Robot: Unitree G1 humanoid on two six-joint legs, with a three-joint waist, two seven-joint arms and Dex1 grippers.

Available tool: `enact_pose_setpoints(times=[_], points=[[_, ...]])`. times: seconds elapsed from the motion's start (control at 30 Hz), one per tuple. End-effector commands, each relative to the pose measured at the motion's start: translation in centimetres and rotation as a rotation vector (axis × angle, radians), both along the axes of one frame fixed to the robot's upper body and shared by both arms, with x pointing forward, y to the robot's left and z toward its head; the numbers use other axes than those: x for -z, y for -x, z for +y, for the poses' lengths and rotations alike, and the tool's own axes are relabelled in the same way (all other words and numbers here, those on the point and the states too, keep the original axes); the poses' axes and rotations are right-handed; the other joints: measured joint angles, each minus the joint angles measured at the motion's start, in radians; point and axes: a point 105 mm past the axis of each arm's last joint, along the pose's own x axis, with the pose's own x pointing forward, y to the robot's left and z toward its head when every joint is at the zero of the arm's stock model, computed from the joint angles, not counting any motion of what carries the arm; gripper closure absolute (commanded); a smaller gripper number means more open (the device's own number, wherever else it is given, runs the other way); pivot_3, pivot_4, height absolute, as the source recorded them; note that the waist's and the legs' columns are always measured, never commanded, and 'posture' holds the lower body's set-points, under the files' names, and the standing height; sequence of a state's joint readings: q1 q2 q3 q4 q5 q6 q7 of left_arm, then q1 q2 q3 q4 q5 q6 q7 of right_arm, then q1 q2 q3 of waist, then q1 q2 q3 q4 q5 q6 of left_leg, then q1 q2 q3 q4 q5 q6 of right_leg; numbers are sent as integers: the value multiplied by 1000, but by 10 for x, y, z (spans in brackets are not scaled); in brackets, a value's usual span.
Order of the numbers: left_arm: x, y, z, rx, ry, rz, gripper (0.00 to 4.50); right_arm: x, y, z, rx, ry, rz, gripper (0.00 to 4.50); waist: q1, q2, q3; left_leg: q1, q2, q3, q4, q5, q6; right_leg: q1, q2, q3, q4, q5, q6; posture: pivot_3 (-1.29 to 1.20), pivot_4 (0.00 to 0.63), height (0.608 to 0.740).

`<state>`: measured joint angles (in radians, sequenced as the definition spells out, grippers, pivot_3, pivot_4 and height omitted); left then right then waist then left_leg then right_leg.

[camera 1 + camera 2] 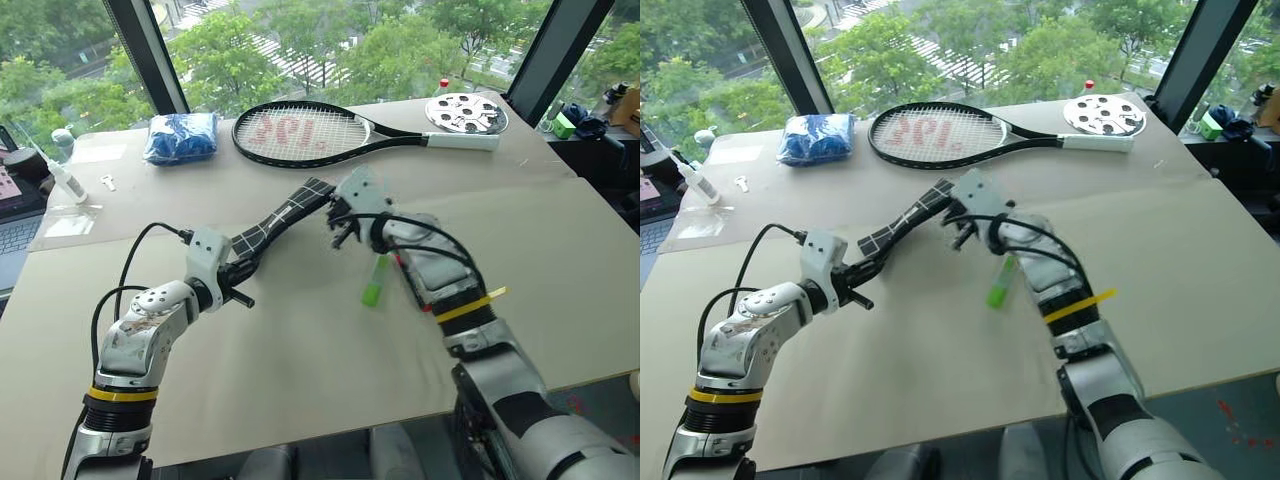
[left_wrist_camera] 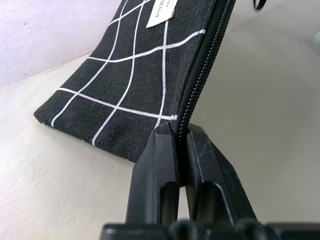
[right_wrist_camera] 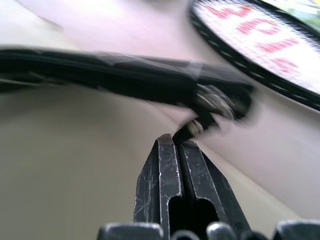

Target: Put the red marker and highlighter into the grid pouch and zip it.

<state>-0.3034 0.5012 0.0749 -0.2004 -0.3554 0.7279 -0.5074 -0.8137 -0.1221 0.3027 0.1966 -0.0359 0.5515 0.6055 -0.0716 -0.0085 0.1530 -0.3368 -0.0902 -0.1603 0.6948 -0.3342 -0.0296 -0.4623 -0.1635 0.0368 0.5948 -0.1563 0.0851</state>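
Note:
I should use my right gripper to pull the slider's strap toward my left gripper (image 1: 264, 246) to open the grid pouch, because the metal slider (image 3: 215, 100) is at the pouch's far end.
The black grid pouch (image 1: 285, 215) hangs lifted off the table between both grippers, its zipper edge upward. My left gripper (image 1: 240, 270) is shut on the pouch's near end at the zipper (image 2: 195, 75), below the white label (image 2: 162, 10). At the far end, my right gripper (image 1: 338, 232) is shut on the black zipper pull strap (image 3: 187, 134), just under the metal slider (image 3: 215, 100). The lime-green highlighter (image 1: 375, 282) lies on the table beside my right forearm. A sliver of red (image 1: 398, 262) shows at that forearm's edge, perhaps the red marker, mostly hidden.
A tennis racket (image 1: 310, 132) lies across the back of the table, with a blue cloth bundle (image 1: 180, 137) to its left and a round perforated metal disc (image 1: 466, 112) to its right. A white bottle (image 1: 68, 180) and a laptop (image 1: 15, 235) sit at the far left.

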Motion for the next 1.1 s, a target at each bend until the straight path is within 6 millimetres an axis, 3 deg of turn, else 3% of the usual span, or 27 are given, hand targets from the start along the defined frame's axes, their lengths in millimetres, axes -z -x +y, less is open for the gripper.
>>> enact_pose_setpoints(times=[0.03, 0.23, 0.4, 0.73, 0.97, 1.1], points=[[-12, -1, 0, 7, -5, -43, 4500, -16, 25, 24, -106, -33, -26, 4458, 4, 0, 0, 0, 0, 0, 0, 0, 0, 0, 0, 0, 0, 0, 0, 0, 150, 740], [-10, 0, 0, 7, -6, -37, 4500, -17, 24, 24, -103, -6, -40, 4458, 25, 0, 0, 1, -1, -1, 2, 0, 0, 1, 0, -1, 0, 2, 0, 0, 150, 740], [-10, 0, 1, 4, -9, -39, 4500, -27, 2, 2, -20, 6, -78, 4458, 22, 0, 0, 1, 0, 0, 1, 0, 0, 1, 0, -1, 0, 2, 0, 0, 150, 740], [-8, 1, 0, 14, -15, -35, 4500, -31, -22, -26, 113, -3, -87, 4458, 18, 0, 0, 1, 0, 0, 1, 0, 0, 1, 0, -1, -1, 2, 0, 0, 150, 740], [-7, 2, 0, 22, -25, -31, 4500, -35, -23, -9, 151, -41, -91, 4458, 8, 0, 0, 1, 0, 0, 1, 0, 0, 0, 0, -1, 0, 2, 0, 0, 150, 740], [-7, 4, 0, 22, -28, -29, 4500, -51, -43, -30, 286, -97, -108, 4458, 3, 0, 0, 0, 0, 0, 1, 0, 0, 0, 0, -1, 0, 2, 0, 0, 150, 740]])
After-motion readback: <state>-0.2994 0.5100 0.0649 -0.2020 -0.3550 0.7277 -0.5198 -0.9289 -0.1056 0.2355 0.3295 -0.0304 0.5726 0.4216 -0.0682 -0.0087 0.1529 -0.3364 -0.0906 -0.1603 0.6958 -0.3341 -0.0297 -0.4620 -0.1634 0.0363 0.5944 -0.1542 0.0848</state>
